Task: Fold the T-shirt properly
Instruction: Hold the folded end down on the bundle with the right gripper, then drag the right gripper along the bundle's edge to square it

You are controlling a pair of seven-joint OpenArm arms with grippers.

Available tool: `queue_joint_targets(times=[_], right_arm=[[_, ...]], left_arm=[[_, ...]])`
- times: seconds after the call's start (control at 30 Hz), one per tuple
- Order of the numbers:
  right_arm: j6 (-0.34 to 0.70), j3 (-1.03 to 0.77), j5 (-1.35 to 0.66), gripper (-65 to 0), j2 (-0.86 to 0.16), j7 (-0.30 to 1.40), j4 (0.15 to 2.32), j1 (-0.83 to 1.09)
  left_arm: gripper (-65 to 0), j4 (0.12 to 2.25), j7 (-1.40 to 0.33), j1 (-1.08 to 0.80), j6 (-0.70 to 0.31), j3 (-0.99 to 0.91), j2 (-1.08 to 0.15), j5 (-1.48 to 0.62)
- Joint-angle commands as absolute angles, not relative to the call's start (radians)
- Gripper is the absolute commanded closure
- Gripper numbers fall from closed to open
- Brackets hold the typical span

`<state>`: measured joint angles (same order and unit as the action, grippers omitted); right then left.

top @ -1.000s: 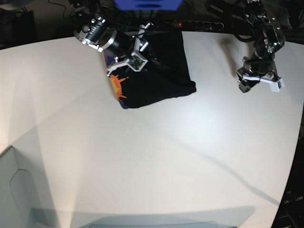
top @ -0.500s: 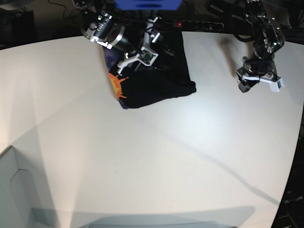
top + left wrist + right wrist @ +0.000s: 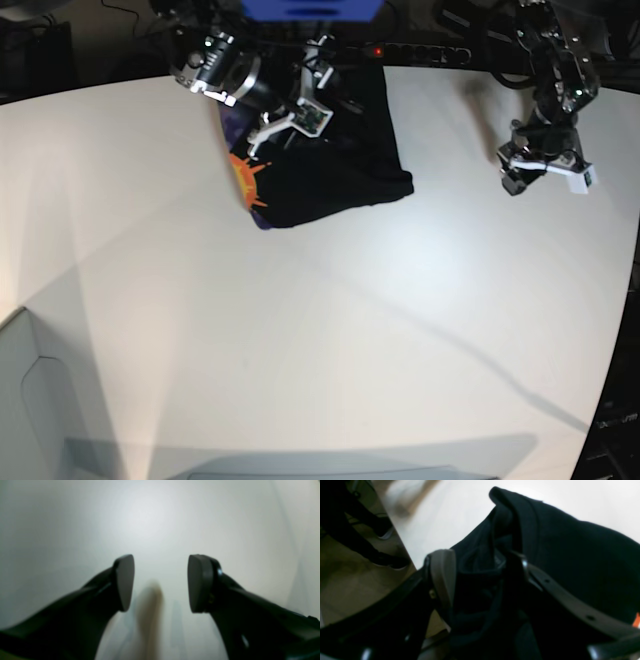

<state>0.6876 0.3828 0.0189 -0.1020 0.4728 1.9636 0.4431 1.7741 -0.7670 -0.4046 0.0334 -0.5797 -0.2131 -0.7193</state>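
The T-shirt's part nearest my base goes over the white table's back edge, so I should use my right gripper to pull the T-shirt toward the table's open middle before I fold it.
The black T-shirt lies folded in a compact bundle at the back of the white table, its orange sunburst print showing at the left edge. My right gripper hovers over the shirt's far left part. In the right wrist view the right gripper stands open, with loose folds of the T-shirt between and under its fingers. My left gripper is far to the right, apart from the shirt. The left wrist view shows the left gripper open over bare table.
A black power strip with a red light runs along the table's back edge, and a blue object sits behind it. A pale box corner shows at the bottom left. The table edge drops to the floor beside the right gripper.
My right gripper has moved toward the table's back edge over the shirt and its jaws stand about as wide as before. The shirt's bundle and the left arm have not moved.
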Motion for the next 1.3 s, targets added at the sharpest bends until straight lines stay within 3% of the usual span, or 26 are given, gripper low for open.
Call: queue_joint_targets(times=[0.0, 0.43, 0.8, 1.27], right_arm=[[0.698, 0.383, 0.001, -33.5, -0.101, 0.449, 1.971, 0.441], [0.698, 0.390, 0.001, -33.5, -0.137, 0.449, 1.891, 0.410], [0.698, 0.639, 0.001, -33.3, -0.326, 0.443, 1.965, 0.329], [0.698, 0.631, -0.004, -33.3, -0.331, 0.450, 1.959, 0.196]], left_arm=[[-33.2, 1.794, -0.754, -0.406, 0.030, -0.584, -0.225, -0.727], [-33.2, 1.794, -0.754, -0.407, 0.030, -0.587, -0.223, -0.727], [-33.2, 1.794, -0.754, -0.414, 0.030, -0.587, -0.225, -0.727], [-33.2, 1.796, -0.754, -0.412, 0.030, -0.535, -0.216, -0.727]])
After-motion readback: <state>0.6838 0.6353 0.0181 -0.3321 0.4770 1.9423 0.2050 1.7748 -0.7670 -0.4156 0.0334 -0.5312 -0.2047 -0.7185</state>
